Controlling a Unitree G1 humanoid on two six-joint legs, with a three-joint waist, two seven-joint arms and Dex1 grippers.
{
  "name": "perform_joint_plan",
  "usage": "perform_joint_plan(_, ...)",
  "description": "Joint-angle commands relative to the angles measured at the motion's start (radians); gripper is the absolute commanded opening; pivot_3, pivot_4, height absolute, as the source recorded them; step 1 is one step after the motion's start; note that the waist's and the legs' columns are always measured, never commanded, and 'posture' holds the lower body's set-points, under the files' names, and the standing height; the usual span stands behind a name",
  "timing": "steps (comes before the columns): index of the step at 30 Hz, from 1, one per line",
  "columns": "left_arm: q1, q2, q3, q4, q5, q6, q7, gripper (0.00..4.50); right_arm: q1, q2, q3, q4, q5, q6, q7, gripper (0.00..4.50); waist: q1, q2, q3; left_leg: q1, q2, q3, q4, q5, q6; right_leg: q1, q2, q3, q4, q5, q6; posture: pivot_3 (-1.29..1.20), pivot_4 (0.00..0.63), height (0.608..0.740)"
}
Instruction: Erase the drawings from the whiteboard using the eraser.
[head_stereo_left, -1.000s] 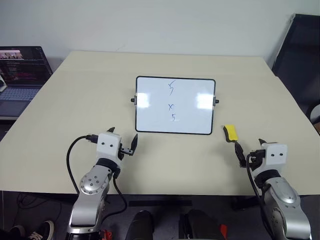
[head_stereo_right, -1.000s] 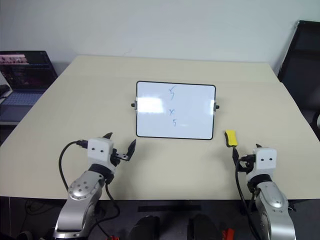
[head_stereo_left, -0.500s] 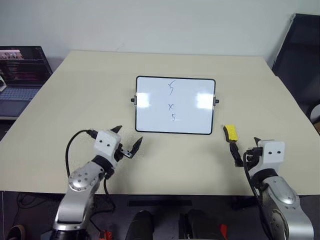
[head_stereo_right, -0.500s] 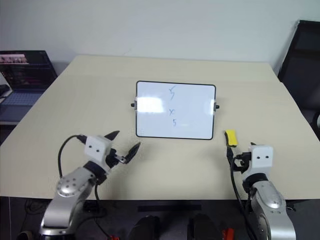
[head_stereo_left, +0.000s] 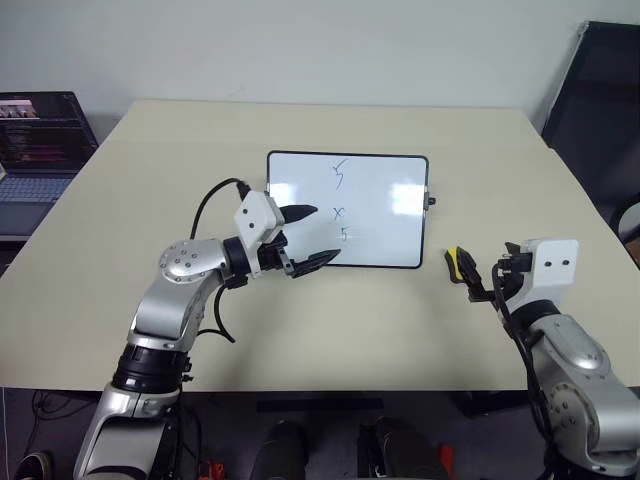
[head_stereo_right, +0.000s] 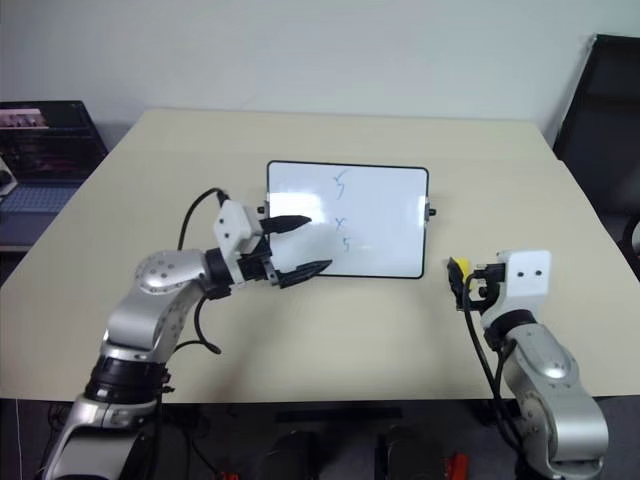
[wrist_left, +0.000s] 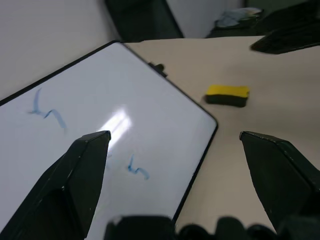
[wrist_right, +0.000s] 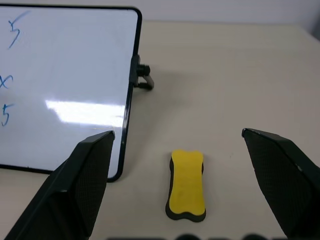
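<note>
The yellow eraser (wrist_right: 187, 185) points lengthwise into my right gripper's open fingers, clear of the whiteboard, so I should keep moving in until they can close on its long sides (wrist_right: 202, 187).
The whiteboard (head_stereo_left: 385, 228) stands in the middle of the table, with the drawings (head_stereo_left: 342, 211) stacked in a column of thin blue marks. My left gripper (head_stereo_left: 320, 235) hangs open over the board's near left part, its fingertips reaching toward the lowest mark. The yellow eraser (head_stereo_left: 458, 262) lies on the table just right of the board's near right corner. My right gripper (head_stereo_left: 490, 278) is open just in front and to the right of the eraser, nothing in it. In the right wrist view the eraser (wrist_right: 186, 185) lies between the spread fingers (wrist_right: 85, 180), with no contact.
A beige table (head_stereo_left: 180, 170) carries everything. An open laptop (head_stereo_left: 40, 140) stands on a lower surface off the table's left edge. A black chair (head_stereo_left: 600, 90) stands at the far right. The table's near edge runs just below both arms.
My left arm swung up and to the right, carrying its open gripper from the near table edge to over the whiteboard. My right gripper rose a little in front and to the right of the eraser.
</note>
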Motion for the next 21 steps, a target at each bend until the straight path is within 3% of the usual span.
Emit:
perform_joint_plan(1,-0.023,0.019,-0.015,0.001,-0.012,0.003,-0.06,4.5,-0.056,-0.028,-0.042,0.014,0.049,0.086,0.016,4.47,-0.001,0.0,0.0,0.0,0.0,0.0,0.0,0.0,0.0,0.0,0.0,0.0,0.0,0.0,0.0,0.0,0.15,0.74)
perform_joint_plan(11,-0.089,0.022,-0.025,0.047,0.007,0.01,-0.085,4.5,-0.21,-0.059,0.031,0.274,0.004,0.138,0.008,4.47,-0.002,0.0,0.0,-0.001,-0.001,0.0,0.0,0.0,0.0,0.0,0.0,0.0,0.0,0.0,0.0,0.0,0.15,0.74)
perform_joint_plan(21,-0.08,0.018,-0.029,0.034,0.008,0.009,-0.088,4.5,-0.236,-0.027,0.058,0.425,-0.048,0.036,-0.001,4.47,-0.004,0.0,0.0,-0.003,0.0,0.0,0.0,0.0,0.001,-0.002,0.0,0.001,0.0,0.0,0.0,0.0,0.15,0.74)
